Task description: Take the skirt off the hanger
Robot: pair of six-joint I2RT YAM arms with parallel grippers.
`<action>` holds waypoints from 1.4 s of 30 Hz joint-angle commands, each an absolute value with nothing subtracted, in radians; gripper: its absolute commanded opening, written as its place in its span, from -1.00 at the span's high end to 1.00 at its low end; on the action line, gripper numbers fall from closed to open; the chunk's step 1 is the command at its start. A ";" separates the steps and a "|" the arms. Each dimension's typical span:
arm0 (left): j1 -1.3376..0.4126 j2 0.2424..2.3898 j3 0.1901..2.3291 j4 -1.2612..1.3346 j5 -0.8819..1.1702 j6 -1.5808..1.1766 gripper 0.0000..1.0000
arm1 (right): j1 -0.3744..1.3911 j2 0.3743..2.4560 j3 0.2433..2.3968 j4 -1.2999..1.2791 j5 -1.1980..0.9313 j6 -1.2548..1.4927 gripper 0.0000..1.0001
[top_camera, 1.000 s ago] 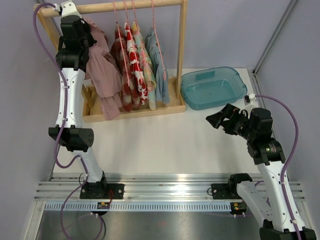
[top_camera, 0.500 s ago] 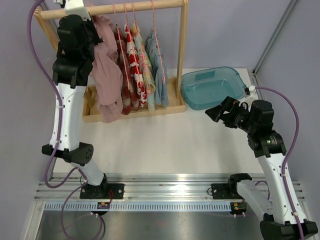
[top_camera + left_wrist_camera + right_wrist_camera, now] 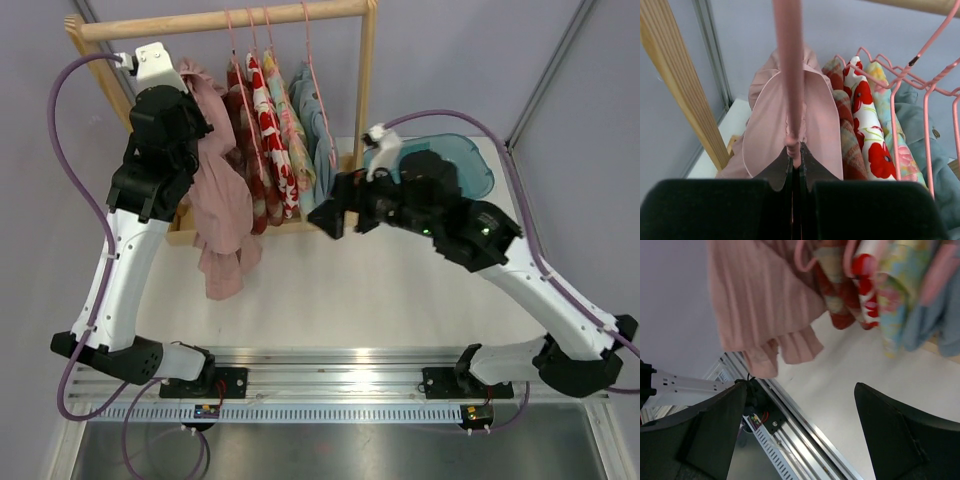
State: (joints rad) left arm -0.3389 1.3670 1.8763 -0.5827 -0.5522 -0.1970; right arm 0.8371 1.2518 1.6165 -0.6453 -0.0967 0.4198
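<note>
The pale pink skirt (image 3: pixel 222 190) hangs in limp, loose folds (image 3: pixel 229 258), so it will slip off the hanger and bunch up softly when the robot pulls it away.
A pale pink skirt (image 3: pixel 222 200) hangs on a pink hanger (image 3: pixel 790 75). My left gripper (image 3: pixel 188 88) is shut on the hanger's lower stem, seen in the left wrist view (image 3: pixel 796 156), with the skirt (image 3: pixel 765 130) draped below it. It holds the hanger below and in front of the wooden rail (image 3: pixel 220 18). The hanger's hook runs out of view. My right gripper (image 3: pixel 332 215) is open and empty, right of the skirt at mid-height. The right wrist view (image 3: pixel 802 407) shows the skirt's hem (image 3: pixel 760 305) above and ahead of it.
Several other garments (image 3: pixel 275 130) hang on pink hangers from the rail, just right of the skirt. The rack's wooden post (image 3: pixel 366 90) and base stand behind my right arm. A blue tub (image 3: pixel 478 170) sits at the back right, partly hidden by the right arm.
My left arm has brought the hanger and skirt forward, away from the rail. My right arm has swung left across the table towards the skirt, still open.
</note>
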 commanded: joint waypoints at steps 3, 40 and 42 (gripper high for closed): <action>-0.405 1.319 1.876 -0.535 -0.707 -0.320 1.00 | 1.135 1.478 1.870 -0.704 0.256 0.386 -0.93; -0.506 1.134 1.602 -0.312 -0.995 -0.212 1.00 | 1.593 1.569 1.787 -0.423 0.592 0.351 1.00; -0.505 1.128 1.572 -0.241 -1.037 -0.181 1.00 | 1.689 1.568 1.804 -0.472 0.662 0.357 1.00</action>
